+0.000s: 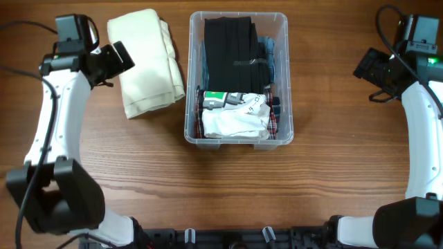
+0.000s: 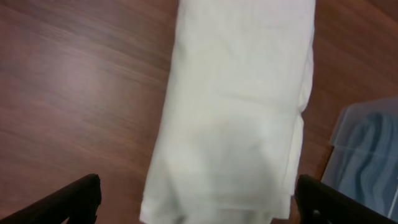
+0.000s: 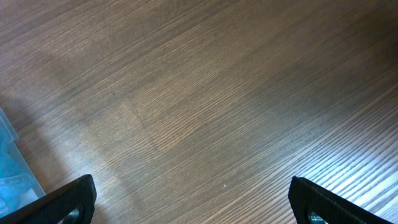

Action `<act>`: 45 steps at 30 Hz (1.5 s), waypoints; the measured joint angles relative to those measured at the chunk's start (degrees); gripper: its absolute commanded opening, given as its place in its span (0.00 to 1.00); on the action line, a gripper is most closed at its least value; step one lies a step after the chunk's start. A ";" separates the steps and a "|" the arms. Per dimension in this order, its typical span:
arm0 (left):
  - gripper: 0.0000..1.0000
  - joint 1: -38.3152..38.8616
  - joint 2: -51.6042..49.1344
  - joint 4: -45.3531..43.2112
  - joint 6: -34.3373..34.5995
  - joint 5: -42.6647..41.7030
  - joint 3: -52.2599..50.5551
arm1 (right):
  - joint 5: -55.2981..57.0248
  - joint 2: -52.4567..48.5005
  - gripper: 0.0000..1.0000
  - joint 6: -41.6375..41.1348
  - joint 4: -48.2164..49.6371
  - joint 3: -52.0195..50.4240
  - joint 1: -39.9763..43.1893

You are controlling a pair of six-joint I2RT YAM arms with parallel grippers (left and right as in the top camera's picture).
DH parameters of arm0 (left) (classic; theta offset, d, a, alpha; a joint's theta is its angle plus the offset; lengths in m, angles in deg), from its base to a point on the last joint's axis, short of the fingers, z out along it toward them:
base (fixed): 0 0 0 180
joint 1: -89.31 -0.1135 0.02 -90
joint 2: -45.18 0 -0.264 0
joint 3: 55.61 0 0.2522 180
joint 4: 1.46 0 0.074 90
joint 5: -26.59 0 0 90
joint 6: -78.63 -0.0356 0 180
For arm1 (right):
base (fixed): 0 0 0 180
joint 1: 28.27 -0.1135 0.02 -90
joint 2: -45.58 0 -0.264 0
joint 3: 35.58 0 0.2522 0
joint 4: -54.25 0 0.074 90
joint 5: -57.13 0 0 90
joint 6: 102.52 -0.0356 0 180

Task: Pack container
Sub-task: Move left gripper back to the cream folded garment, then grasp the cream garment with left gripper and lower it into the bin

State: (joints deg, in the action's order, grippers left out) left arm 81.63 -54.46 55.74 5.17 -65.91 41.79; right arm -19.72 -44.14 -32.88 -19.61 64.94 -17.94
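Note:
The cream cloth's long edge (image 1: 124, 95) away from the container lies free below the left gripper's open fingers, so the robot should keep moving them down until they pinch that edge (image 1: 125, 80).
The clear container (image 1: 284, 31) stands at the table's middle back, filled with folded clothes: a black garment (image 1: 232, 48) at the far end, a white one (image 1: 235, 121) at the near end. A folded cream cloth (image 1: 145, 59) lies on the table left of it, also filling the left wrist view (image 2: 236, 112). My left gripper (image 1: 119, 59) hovers at the cloth's left edge, open, its fingers (image 2: 74, 199) standing either side of the cloth's end. My right gripper (image 1: 367, 69) hangs open over bare wood at the far right; a corner of the container (image 3: 12, 180) shows in its view.
Wooden table (image 1: 221, 187) all round. The container's corner (image 2: 367, 149) shows at the right edge of the left wrist view, close to the cloth.

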 measured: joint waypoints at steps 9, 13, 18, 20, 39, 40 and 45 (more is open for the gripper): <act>1.00 0.00 -5.33 -7.41 -0.20 -0.26 0.00 | 0.00 0.00 1.00 0.00 -0.02 0.00 0.00; 1.00 0.00 -11.08 -10.27 -0.20 -0.35 0.00 | -0.02 -0.02 1.00 0.00 0.00 0.00 0.00; 1.00 0.00 -17.77 -13.66 -0.17 -1.40 0.00 | 0.00 0.00 1.00 0.00 -0.02 0.00 0.00; 1.00 0.00 -19.78 -14.27 -0.17 -2.08 0.00 | -0.02 -0.02 1.00 0.00 -0.02 0.00 0.00; 0.04 -0.33 -22.67 -14.45 -0.15 -7.28 1.51 | 0.00 -0.02 1.00 0.00 -0.02 0.00 0.00; 0.04 -0.42 -22.51 -14.21 -0.15 -7.32 1.51 | 0.00 0.00 1.00 0.00 0.00 0.00 0.00; 0.04 -0.70 -18.58 -11.23 -0.02 -6.73 0.44 | 0.00 0.00 1.00 0.00 0.00 0.00 0.00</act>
State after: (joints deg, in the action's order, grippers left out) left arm 80.93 -73.04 44.51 5.15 -72.64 42.23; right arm -19.72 -44.14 -32.88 -19.61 64.94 -17.94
